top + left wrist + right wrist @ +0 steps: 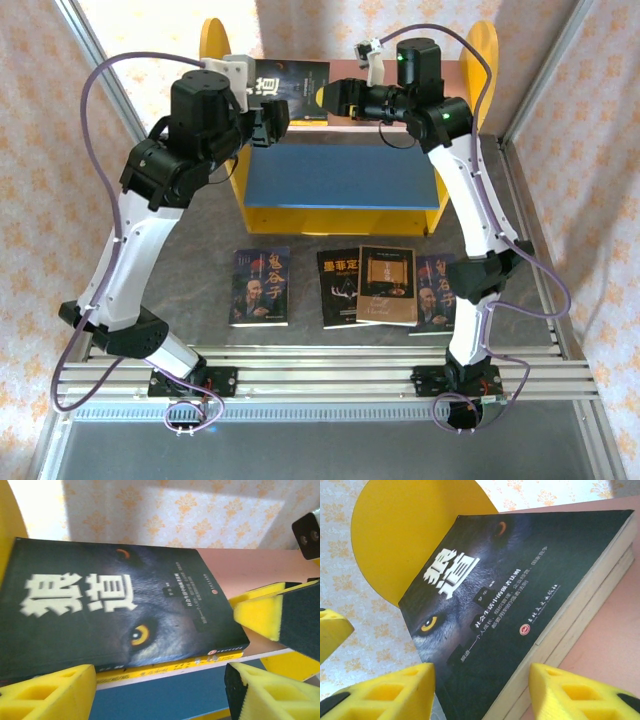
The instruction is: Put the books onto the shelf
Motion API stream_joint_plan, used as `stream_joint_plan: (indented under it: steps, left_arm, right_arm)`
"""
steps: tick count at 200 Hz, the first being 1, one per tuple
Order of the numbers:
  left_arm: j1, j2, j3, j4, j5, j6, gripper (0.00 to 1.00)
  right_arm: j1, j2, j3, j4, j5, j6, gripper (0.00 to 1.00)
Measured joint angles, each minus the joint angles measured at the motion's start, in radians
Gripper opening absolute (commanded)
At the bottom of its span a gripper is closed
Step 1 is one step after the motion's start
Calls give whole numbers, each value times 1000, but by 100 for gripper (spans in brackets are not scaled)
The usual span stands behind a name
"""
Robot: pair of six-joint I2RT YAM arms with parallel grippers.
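The wolf book [306,86] lies squarely over the yellow-covered book, so my left gripper keeps moving away from the shelf until its fingers reach the black book [339,287].
The shelf [340,175] stands at the back, with yellow side panels, a pink upper board [240,570] and a blue lower board. A dark wolf-face book [298,82] [110,605] [520,580] lies flat on the pink board, on top of a yellow-covered book [175,666]. My right gripper [326,97] [482,690] is open, its yellow fingers straddling the wolf book's near corner with small gaps. Open and holding nothing, my left gripper [272,118] [160,690] hovers at the front edge of the pink board. Several more books lie on the table: two with a bearded man [260,286] [437,295], a black one [338,288] and a tan-brown one [387,285].
The shelf's yellow left panel [405,535] rises just left of the wolf book. The two grippers face each other closely over the upper board, and the right gripper's fingers [270,615] show in the left wrist view. Patterned walls and a metal frame enclose the table.
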State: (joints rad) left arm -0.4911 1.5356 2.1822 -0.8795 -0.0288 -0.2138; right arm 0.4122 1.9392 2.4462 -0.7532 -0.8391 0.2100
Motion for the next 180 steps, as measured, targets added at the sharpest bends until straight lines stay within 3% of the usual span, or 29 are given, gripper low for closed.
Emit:
stream_joint_plan:
  steps: [50, 90, 115, 150, 180]
  left_arm:
    - [0, -180, -145, 0, -89, 14, 71]
    - [0, -319, -297, -1, -159, 14, 71]
    - [0, -394, -408, -3, -196, 2, 71]
    - [0, -562, -701, -7, -221, -74, 68]
    - [0, -633, -912, -10, -215, -162, 67]
  right_arm:
    - [-16, -69, -42, -32, 31, -16, 54]
    - [-16, -210, -196, -24, 60, -36, 54]
    - [-16, -354, -413, 26, 89, -40, 55]
    - [-3, -608, -846, 135, 167, -29, 59]
    - [45, -704, -1081, 182, 220, -16, 58]
